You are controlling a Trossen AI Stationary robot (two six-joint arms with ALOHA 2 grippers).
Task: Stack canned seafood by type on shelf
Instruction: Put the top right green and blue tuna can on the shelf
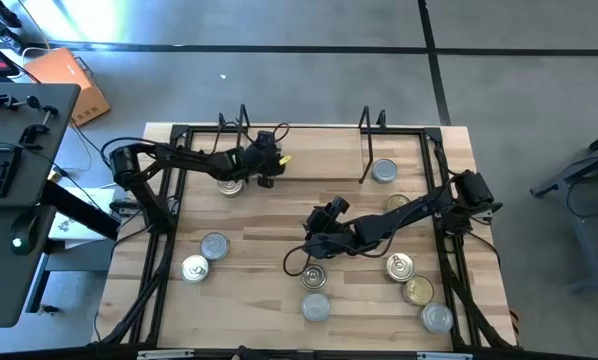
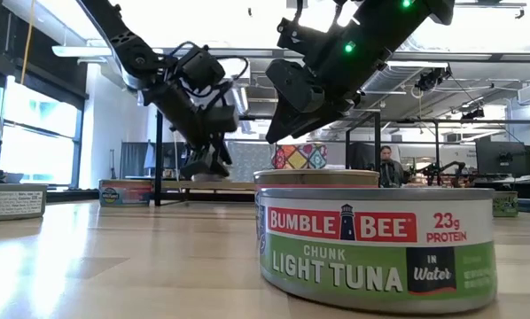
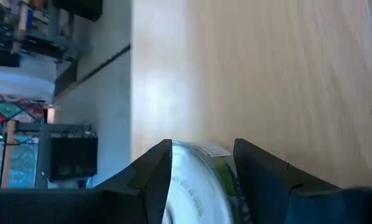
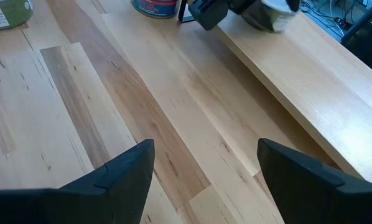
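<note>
The tin in the robot's left gripper sits short of the shelf's far edge [image 3: 134, 118], so the left gripper's fingers should let the tin go, close, and nudge its side [image 3: 227, 177] farther back.
The shelf [image 1: 309, 160] is a low light-wood board between thin black uprights at the table's far side. My left gripper [image 1: 269, 172] reaches in from the left and is shut on a silver-topped, green-labelled tin [image 3: 198, 186], low over the board's left part [image 2: 214, 176]. The same tin also shows in the right wrist view [image 4: 274, 14]. My right gripper [image 1: 309, 232] hangs open above bare table in front of the shelf, with nothing between its fingers [image 4: 204, 180]. My left gripper pinches the tin between its two fingers, which slant down from the table's left. The silver top [image 3: 186, 190] and the green wall [image 3: 226, 180] show in the gap, but the fingers hide the touching spots. Whether the tin rests on the board cannot be told.
Several tins stand loose on the table: one beside the shelf's left upright [image 1: 231, 185], one at its right [image 1: 384, 172], a pair near left [image 1: 204, 257], and a group near right [image 1: 417, 290]. A tuna tin [image 2: 376, 248] stands at the near edge. Black frame rails [image 1: 159, 250] run along both sides.
</note>
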